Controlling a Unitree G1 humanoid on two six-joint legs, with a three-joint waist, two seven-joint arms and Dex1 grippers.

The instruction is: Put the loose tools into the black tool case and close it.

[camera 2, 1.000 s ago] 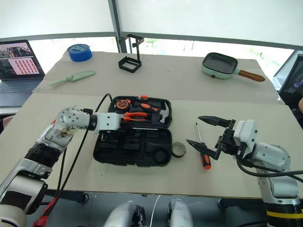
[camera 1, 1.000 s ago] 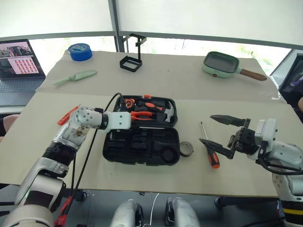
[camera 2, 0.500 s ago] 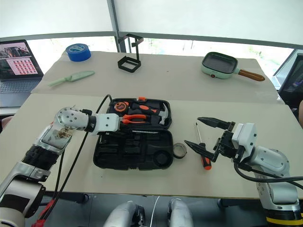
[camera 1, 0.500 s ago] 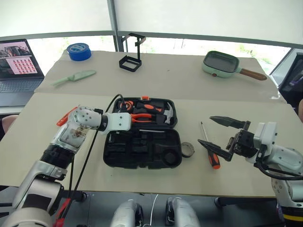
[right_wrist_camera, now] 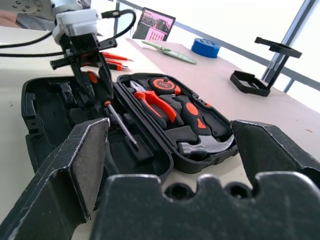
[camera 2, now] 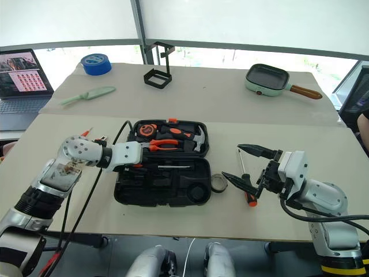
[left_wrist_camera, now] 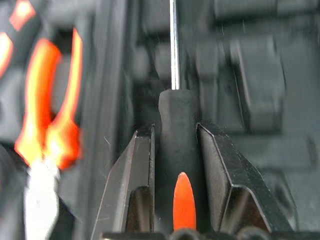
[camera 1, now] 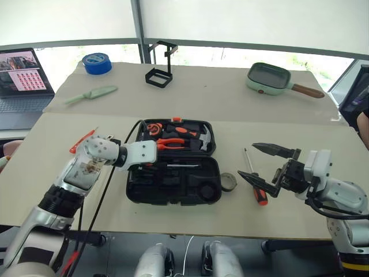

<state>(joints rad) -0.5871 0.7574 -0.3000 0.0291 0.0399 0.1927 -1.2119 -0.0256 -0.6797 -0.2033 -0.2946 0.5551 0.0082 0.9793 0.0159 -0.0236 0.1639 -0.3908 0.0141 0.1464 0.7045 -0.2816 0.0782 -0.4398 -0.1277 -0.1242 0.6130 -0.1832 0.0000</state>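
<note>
Next, my left gripper opens, closes its fingers and pushes the handle's stem end [left_wrist_camera: 178, 102] down into the case, because the screwdriver is slanted with its handle [right_wrist_camera: 102, 90] above the case's slot.
The black tool case [camera 1: 172, 195] lies open in the middle of the table. My left gripper [left_wrist_camera: 175, 131] is shut on the black handle of a black-and-orange screwdriver [left_wrist_camera: 173, 107]. Its steel shaft [camera 1: 183, 165] reaches over the case's near half, low above the moulded slots. My right gripper [camera 1: 263, 166] hangs open to the right of the case. Below it a second black-and-orange screwdriver [camera 1: 256, 186] lies on the table. A small dark tape roll [camera 1: 228, 182] rests against the case's right side. More orange loose tools [camera 1: 81, 141] lie left of my left arm.
Orange pliers, a hammer and a tape measure sit in the case's far half [camera 1: 177, 130]. On the far table stand a blue tape roll [camera 1: 97, 62], a pale green knife [camera 1: 90, 94], a black wire stand [camera 1: 160, 70] and a green pan [camera 1: 270, 79]. A laptop [camera 1: 22, 75] is far left.
My left gripper drew back toward me with the screwdriver and tilted down, so the shaft moved from the hinge to over the near half. The right gripper moved slightly left, toward the case.
</note>
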